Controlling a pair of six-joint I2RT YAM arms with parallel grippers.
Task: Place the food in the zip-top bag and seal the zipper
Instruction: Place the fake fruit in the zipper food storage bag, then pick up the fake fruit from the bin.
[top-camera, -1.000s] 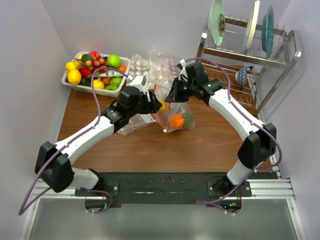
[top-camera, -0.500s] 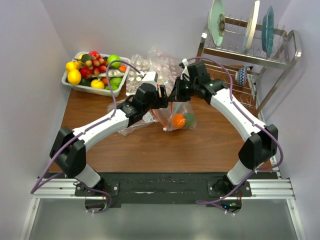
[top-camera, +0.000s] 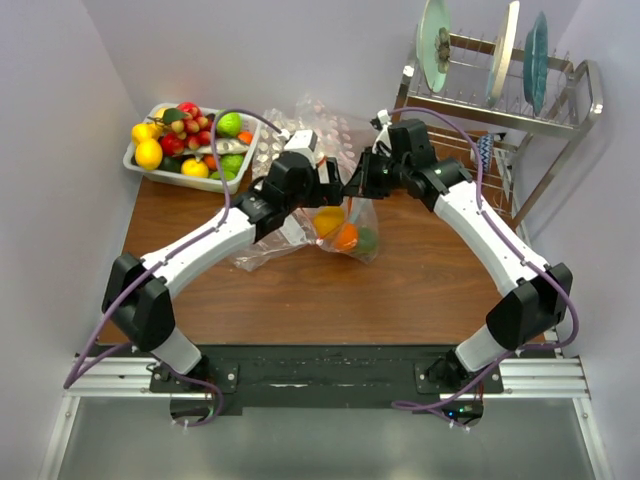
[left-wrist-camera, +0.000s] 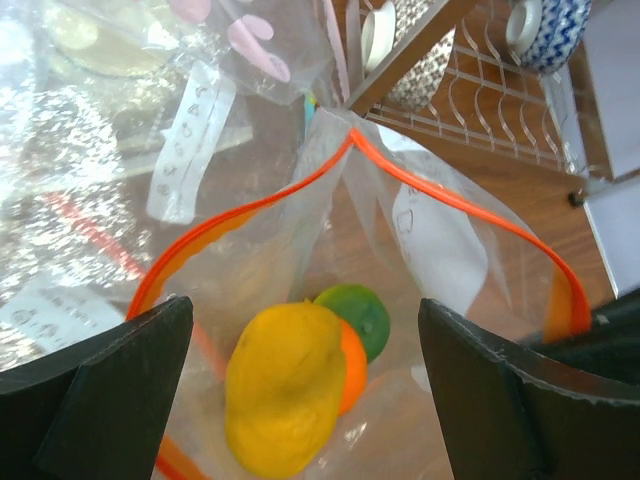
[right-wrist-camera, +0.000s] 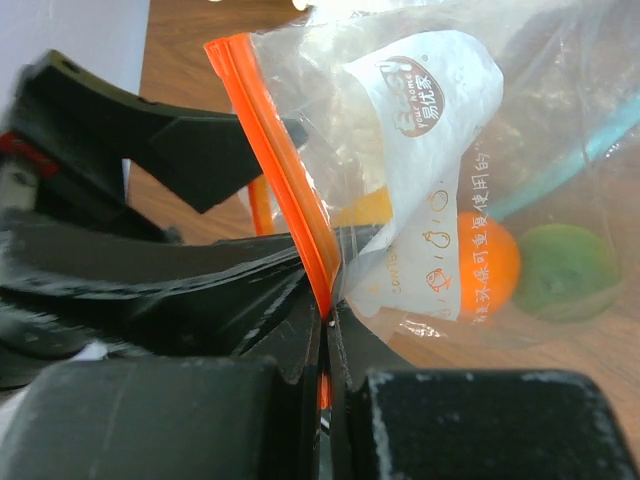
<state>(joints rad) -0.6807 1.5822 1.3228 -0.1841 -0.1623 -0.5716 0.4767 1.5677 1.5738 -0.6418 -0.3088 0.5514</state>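
I should keep going with my left gripper to the white tray (top-camera: 193, 146) and close it on the next fruit, because the yellow lemon (top-camera: 328, 221) is completely inside the open zip-top bag.
The zip-top bag (top-camera: 348, 232) hangs at the table's middle, its mouth held open. My right gripper (right-wrist-camera: 326, 312) is shut on one side of the orange-red zipper (right-wrist-camera: 270, 130). Just above the mouth my left gripper (left-wrist-camera: 305, 305) stands open, its fingers (left-wrist-camera: 100, 400) spread to either side of the opening and holding nothing. Inside the bag lie a yellow lemon (left-wrist-camera: 285, 385), an orange (right-wrist-camera: 490, 265) and a green lime (left-wrist-camera: 358, 315). In the top view both grippers meet over the bag, the left gripper (top-camera: 335, 190) beside the right gripper (top-camera: 360, 186).
A white tray (top-camera: 240, 172) with several more toy fruits stands at the back left. More clear bags (top-camera: 300, 130) lie behind, one with a teal strip (right-wrist-camera: 590, 150). A dish rack (top-camera: 560, 120) with three plates and a blue patterned mug (left-wrist-camera: 545, 30) fills the back right.
My left gripper reached over the bag's mouth and opened; the lemon it carried now lies inside with the orange and lime. The right gripper kept its hold and shifted slightly right.
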